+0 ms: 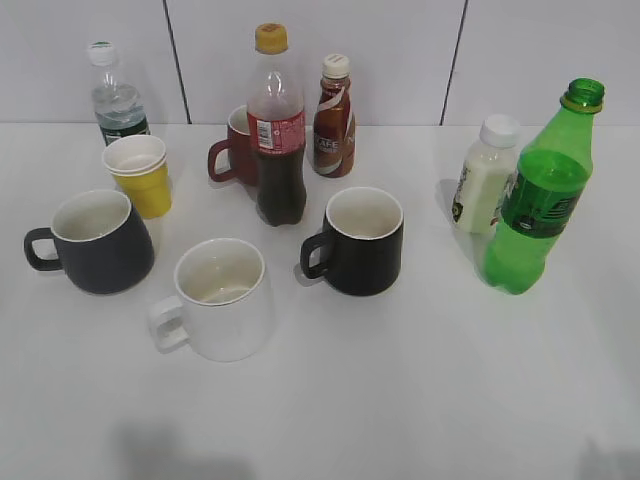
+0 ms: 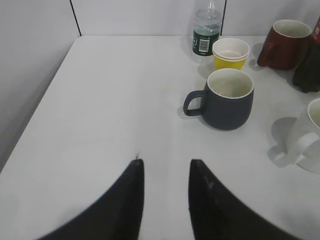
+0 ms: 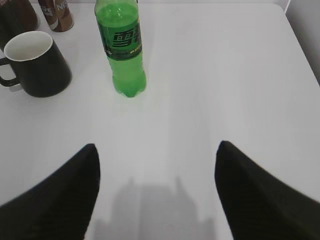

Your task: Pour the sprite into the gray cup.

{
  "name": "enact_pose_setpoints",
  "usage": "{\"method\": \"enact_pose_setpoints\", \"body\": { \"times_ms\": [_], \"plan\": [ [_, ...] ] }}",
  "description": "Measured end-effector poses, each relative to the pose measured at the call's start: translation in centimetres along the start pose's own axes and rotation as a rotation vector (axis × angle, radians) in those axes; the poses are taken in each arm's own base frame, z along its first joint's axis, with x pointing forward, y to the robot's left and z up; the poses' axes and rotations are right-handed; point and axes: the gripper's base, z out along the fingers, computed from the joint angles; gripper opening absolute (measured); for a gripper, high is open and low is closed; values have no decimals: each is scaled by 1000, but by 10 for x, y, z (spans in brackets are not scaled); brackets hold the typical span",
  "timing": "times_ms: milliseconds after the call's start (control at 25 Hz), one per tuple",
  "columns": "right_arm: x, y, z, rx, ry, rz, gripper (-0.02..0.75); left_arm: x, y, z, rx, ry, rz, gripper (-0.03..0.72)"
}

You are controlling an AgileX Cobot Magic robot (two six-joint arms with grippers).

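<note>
Sprite should pour out when I tip the green bottle (image 1: 540, 195) over the gray cup, because the bottle's cap is already off.
The sprite (image 1: 540, 195), a tall green bottle with its cap off, stands upright at the right of the table; it also shows in the right wrist view (image 3: 122, 47). The gray cup (image 1: 98, 240) sits at the left, handle pointing left, and shows in the left wrist view (image 2: 227, 97). My left gripper (image 2: 165, 165) is open and empty over bare table, short of the gray cup. My right gripper (image 3: 157, 150) is wide open and empty, short of the sprite. Neither gripper shows in the exterior view.
A white mug (image 1: 220, 298), a black mug (image 1: 360, 240), a cola bottle (image 1: 277, 125), a red mug (image 1: 235, 150), a brown coffee bottle (image 1: 333, 118), stacked yellow cups (image 1: 140, 175), a water bottle (image 1: 115, 95) and a white bottle (image 1: 487, 175) stand around.
</note>
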Motion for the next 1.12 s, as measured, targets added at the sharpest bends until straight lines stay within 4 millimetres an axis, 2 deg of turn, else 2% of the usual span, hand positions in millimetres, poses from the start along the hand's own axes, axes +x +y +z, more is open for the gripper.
{"method": "enact_pose_setpoints", "body": {
  "times_ms": [760, 840, 960, 1040, 1120],
  "plan": [
    [0, 0, 0, 0, 0, 0, 533, -1, -1, 1, 4, 6, -2, 239],
    [0, 0, 0, 0, 0, 0, 533, -10, -2, 2, 22, -32, -10, 239],
    [0, 0, 0, -1, 0, 0, 533, -43, -5, 11, 33, -284, 0, 239],
    [0, 0, 0, -1, 0, 0, 533, -63, -7, 32, 37, -431, 27, 239],
    [0, 0, 0, -1, 0, -1, 533, -71, -11, 64, 51, -464, 45, 239]
  ]
}}
